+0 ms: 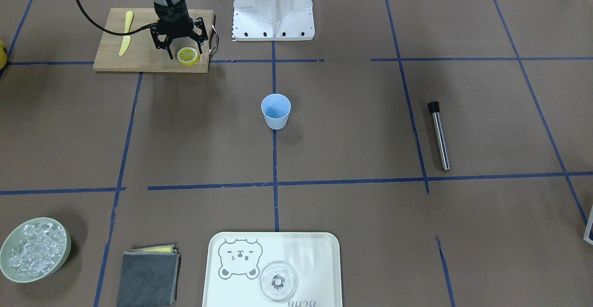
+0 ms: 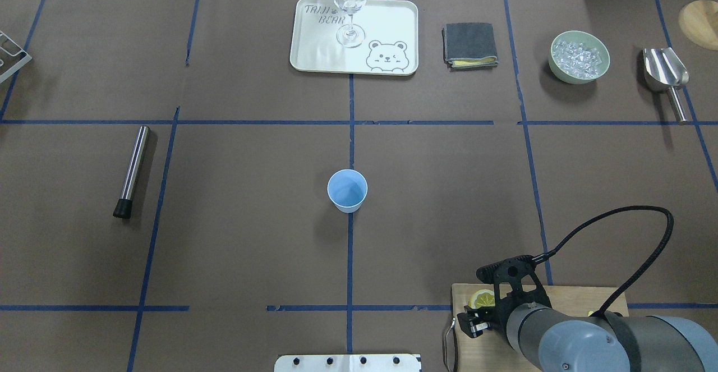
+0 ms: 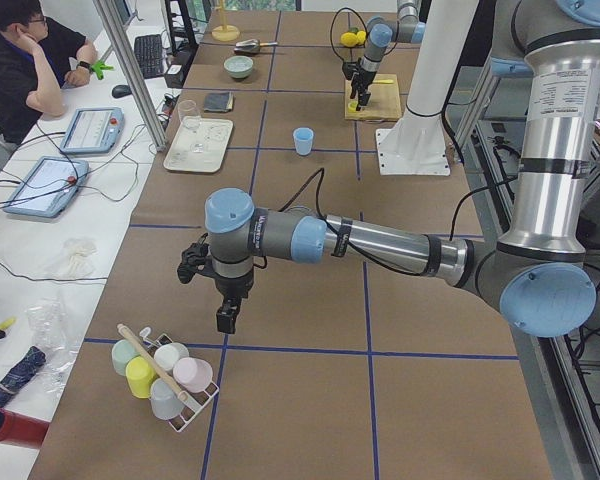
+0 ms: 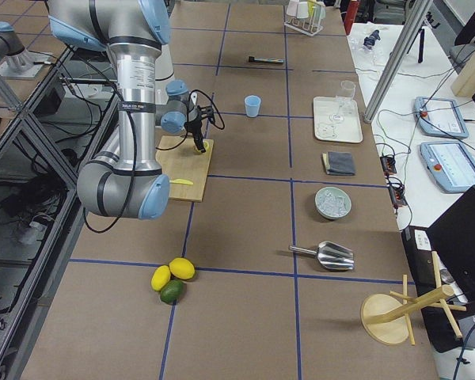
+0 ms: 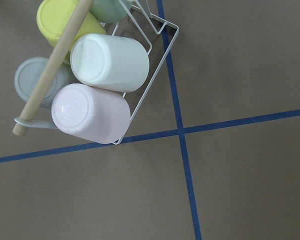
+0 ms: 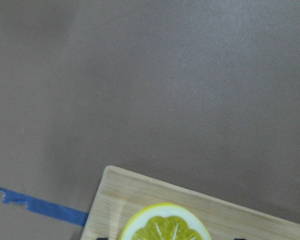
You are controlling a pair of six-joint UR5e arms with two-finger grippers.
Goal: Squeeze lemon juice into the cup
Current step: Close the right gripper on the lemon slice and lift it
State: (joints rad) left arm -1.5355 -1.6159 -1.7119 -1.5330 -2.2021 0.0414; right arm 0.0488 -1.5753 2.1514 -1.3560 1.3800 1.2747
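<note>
A deep yellow lemon rim (image 1: pixel 190 63) peeks out under the lemon slice's cut side (image 1: pixel 188 54), so I expect another slice hidden beneath to stay behind when I lift.
A lemon (image 1: pixel 188 55) slice lies flat on the near right corner of the wooden cutting board (image 1: pixel 139 54); it also shows as the lemon (image 2: pixel 482 299) and the lemon (image 6: pixel 165 223). My right gripper (image 1: pixel 186 51) hangs open just over it, a finger on either side, not closed on it. The light-blue cup (image 1: pixel 275 111) stands upright and empty at the table's middle, well away from the board, seen too as the cup (image 2: pixel 348 191). My left gripper (image 3: pixel 225 316) hovers far off over the table's right end, by a rack of cups; I cannot tell whether it is open or shut.
A yellow plastic knife (image 1: pixel 126 32) lies on the board. A steel muddler (image 1: pixel 439 135), a bear tray (image 1: pixel 222 293) with a clear glass (image 1: pixel 278 281), a grey cloth (image 1: pixel 148 277) and a green bowl of ice (image 1: pixel 66 247) sit around. A wire rack of cups (image 5: pixel 95 85) lies under the left wrist.
</note>
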